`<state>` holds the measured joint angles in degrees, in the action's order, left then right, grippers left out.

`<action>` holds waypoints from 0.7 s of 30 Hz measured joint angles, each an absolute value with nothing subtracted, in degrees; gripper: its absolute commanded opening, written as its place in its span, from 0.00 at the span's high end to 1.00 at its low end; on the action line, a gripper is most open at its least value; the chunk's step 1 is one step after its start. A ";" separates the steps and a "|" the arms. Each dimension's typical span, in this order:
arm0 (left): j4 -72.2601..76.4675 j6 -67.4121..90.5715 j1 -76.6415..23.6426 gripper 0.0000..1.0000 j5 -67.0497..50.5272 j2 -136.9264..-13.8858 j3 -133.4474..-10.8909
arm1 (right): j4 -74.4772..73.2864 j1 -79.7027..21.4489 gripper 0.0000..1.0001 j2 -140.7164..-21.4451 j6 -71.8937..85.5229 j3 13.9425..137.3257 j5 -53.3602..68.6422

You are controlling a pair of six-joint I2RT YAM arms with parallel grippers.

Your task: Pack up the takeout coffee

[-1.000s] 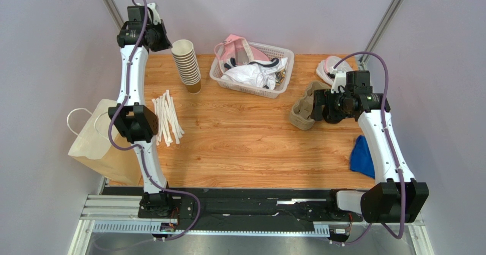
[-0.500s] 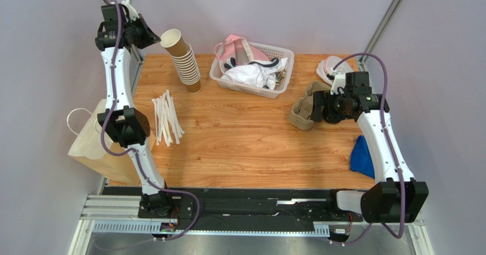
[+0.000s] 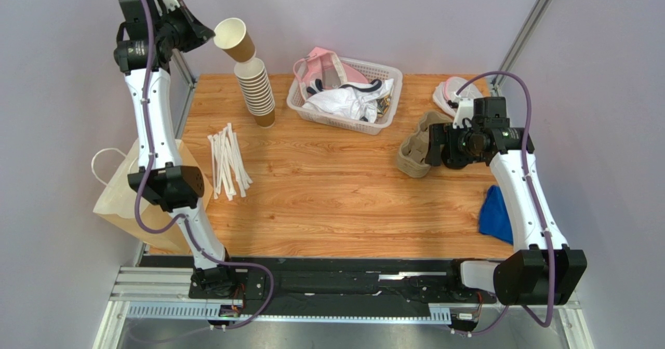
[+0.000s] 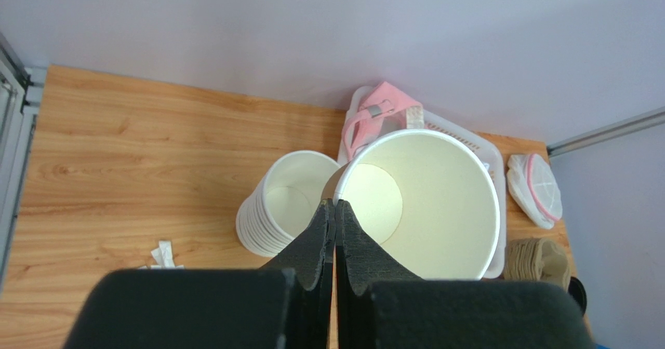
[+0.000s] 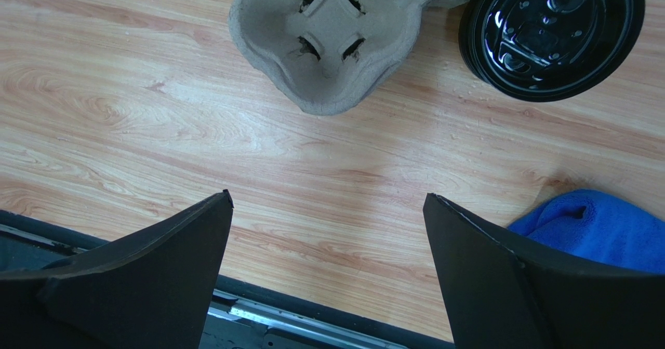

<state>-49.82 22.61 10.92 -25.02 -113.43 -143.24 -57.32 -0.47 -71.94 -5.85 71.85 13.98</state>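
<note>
The brown paper cup (image 3: 236, 41) is clear of the stack, so the robot's left gripper should keep going to the open middle of the table (image 3: 348, 197) and let go once the cup's base stands.
The takeout coffee is out of view; no lidded cup shows. My left gripper (image 3: 209, 31) (image 4: 336, 202) is shut on the rim of a single lidless brown paper cup (image 3: 234, 39) (image 4: 437, 209), held tilted in the air above the stack of lidless cups (image 3: 256, 92) (image 4: 285, 209) at the back left. My right gripper (image 3: 434, 146) (image 5: 328, 201) stands wide open and holds nothing, low over the table beside a moulded cup carrier (image 3: 414, 153) (image 5: 336, 45). A loose black lid (image 5: 550, 33) lies next to the carrier.
A white basket (image 3: 336, 118) holding a pink cap and white cloth sits at the back centre. White wrapped sticks (image 3: 226, 162) lie at the left, a paper bag (image 3: 125, 193) hangs off the left edge, and a blue cloth (image 3: 495, 215) (image 5: 593, 224) lies at the right.
My left arm has risen and swung back to the left, lifting the top cup clear of the stack. The right arm has not moved.
</note>
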 measured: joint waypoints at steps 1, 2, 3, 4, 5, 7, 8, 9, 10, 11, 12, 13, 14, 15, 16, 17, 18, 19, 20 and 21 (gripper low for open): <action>-49.91 22.50 10.92 1.00 -25.23 -112.27 -143.24 | -57.41 -0.47 0.00 -71.94 -5.85 72.27 13.98; -49.89 22.24 10.83 1.00 -25.71 -110.93 -143.20 | -57.47 -0.47 0.00 -71.94 -5.85 72.66 14.00; -49.89 21.87 10.70 1.00 -26.28 -109.36 -143.00 | -57.58 -0.47 0.00 -71.94 -5.85 73.25 14.00; -50.00 21.32 10.46 1.00 -26.87 -107.39 -142.26 | -57.65 -0.47 0.00 -71.92 -5.85 73.87 14.02; -50.00 20.36 9.91 1.00 -27.59 -105.14 -140.84 | -57.65 -0.47 0.00 -71.85 -5.87 74.24 14.02; -50.13 18.50 8.10 1.00 -28.84 -100.05 -136.31 | -57.74 -0.47 0.00 -71.40 -5.87 74.81 14.02; -50.00 17.04 6.22 1.00 -29.52 -97.08 -132.77 | -57.95 -0.47 0.00 -71.05 -5.89 74.96 14.02; -50.17 15.31 3.73 1.00 -30.26 -93.38 -128.16 | -58.24 -0.47 0.00 -70.54 -5.91 75.09 14.02; -50.57 14.06 1.69 1.00 -30.83 -91.18 -125.27 | -58.43 -0.47 0.00 -70.06 -5.96 75.16 14.02; -50.48 12.34 -0.84 1.00 -31.75 -88.73 -121.43 | -58.85 -0.47 0.00 -69.47 -6.07 75.26 14.00; -50.37 10.74 -3.81 1.00 -32.51 -86.30 -117.19 | -59.29 -0.47 0.00 -68.82 -6.13 75.40 14.02; -50.50 9.39 -6.42 1.00 -33.26 -84.55 -113.43 | -59.48 -0.47 0.00 -68.23 -6.17 75.44 14.02; -50.04 7.88 -8.95 1.00 -33.95 -83.07 -109.40 | -59.72 -0.47 0.00 -67.57 -6.24 75.46 14.02; -49.52 6.79 -11.20 1.00 -34.28 -81.91 -105.97 | -59.92 -0.47 0.00 -67.11 -6.24 75.46 14.02; -48.97 5.28 -14.04 1.00 -34.37 -80.66 -101.16 | -60.18 -0.47 0.00 -66.70 -6.24 75.46 14.06; -48.58 4.38 -15.64 1.00 -34.52 -80.25 -98.19 | -60.40 -0.47 0.00 -66.46 -6.24 75.44 14.11; -46.50 3.18 -18.17 1.00 -34.46 -79.53 -93.10 | -60.51 -0.47 0.00 -66.32 -6.24 75.40 14.13; -45.23 2.46 -20.40 1.00 -34.37 -79.33 -89.10 | -60.62 -0.47 0.00 -66.32 -6.22 75.31 14.15; -43.86 2.04 -22.04 1.00 -34.30 -79.33 -86.04 | -60.60 -0.47 0.00 -66.32 -6.22 75.13 14.20; -42.22 1.65 -23.83 1.00 -34.13 -79.35 -82.56 | -60.60 -0.47 0.00 -66.32 -6.20 74.89 14.22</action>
